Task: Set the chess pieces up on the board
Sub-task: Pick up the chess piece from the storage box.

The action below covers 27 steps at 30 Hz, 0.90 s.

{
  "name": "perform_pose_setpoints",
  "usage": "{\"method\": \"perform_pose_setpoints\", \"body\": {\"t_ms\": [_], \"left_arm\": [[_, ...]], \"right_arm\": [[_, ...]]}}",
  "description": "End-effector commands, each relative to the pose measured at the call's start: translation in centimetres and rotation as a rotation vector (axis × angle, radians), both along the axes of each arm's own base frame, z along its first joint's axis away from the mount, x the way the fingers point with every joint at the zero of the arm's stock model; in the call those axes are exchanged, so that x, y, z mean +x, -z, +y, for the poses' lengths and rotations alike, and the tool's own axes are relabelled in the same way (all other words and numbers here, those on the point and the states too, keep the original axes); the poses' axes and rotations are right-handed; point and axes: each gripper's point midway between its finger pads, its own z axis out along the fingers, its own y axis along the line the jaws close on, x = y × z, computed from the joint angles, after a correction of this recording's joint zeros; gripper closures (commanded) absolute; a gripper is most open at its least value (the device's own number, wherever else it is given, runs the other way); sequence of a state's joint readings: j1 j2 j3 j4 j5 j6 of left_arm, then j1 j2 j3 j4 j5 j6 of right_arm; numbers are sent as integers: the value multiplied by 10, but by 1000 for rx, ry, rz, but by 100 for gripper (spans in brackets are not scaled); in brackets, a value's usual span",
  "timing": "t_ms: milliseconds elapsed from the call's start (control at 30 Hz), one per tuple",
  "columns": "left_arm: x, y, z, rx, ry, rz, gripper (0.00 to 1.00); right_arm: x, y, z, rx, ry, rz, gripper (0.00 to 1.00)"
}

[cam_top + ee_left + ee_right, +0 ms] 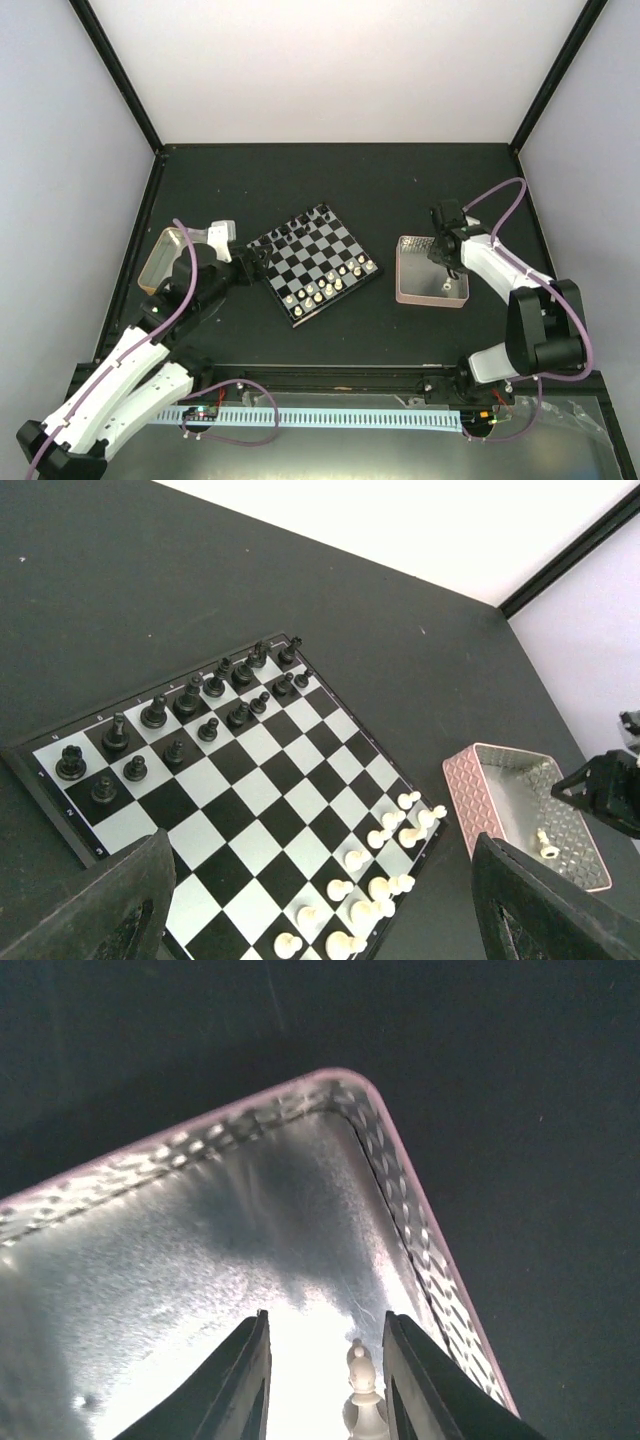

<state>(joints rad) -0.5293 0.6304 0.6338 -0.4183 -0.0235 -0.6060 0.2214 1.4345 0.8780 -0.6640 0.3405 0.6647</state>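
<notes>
I should move over and center on the white piece's base (pixel 370 1428) before closing, because the white piece (pixel 362 1378) is close to one finger of my right gripper.
The board (pixel 318 262) lies tilted at mid-table. In the left wrist view, black chess pieces (pixel 200 705) stand in two rows along the far-left edge of the board (pixel 250 790), and white pieces (pixel 385 865) cluster along its near-right edge. My left gripper (pixel 250 265) hovers at the board's left corner, wide open (pixel 320 836) and holding nothing. My right gripper (pixel 441 262) reaches down into the pink tray (pixel 430 300). It is open (pixel 325 1318) above one white piece (pixel 362 1400), which lies nearer the right finger (pixel 415 1380) than the left one.
A shiny metal tin (pixel 165 258) sits left of the board, beside my left arm. The tray's patterned wall (pixel 400 1190) rises just right of my right fingers. From the left wrist the tray (pixel 470 800) and the white piece inside it (pixel 545 845) show at right.
</notes>
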Motion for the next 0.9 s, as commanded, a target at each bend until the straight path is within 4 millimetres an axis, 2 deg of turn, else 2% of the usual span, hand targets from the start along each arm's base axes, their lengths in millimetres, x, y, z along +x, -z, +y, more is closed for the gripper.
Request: {"method": "perform_pose_setpoints", "body": {"t_ms": [0, 200, 467, 567, 867], "left_arm": [[1, -22, -3, -30, 19, -49, 18], [4, -17, -8, -36, 28, -25, 18], [7, -19, -9, -32, 27, -21, 18], [7, -17, -9, -32, 24, -16, 18], [7, -18, -9, -31, 24, -15, 18]], "right_arm": [[-11, 19, -4, -1, 29, 44, 64], [-32, 42, -2, 36, 52, 103, 57], [-40, 62, 17, 162, 51, 150, 53], [-39, 68, 23, 201, 52, 151, 57], [-26, 68, 22, 170, 20, 136, 83]]}}
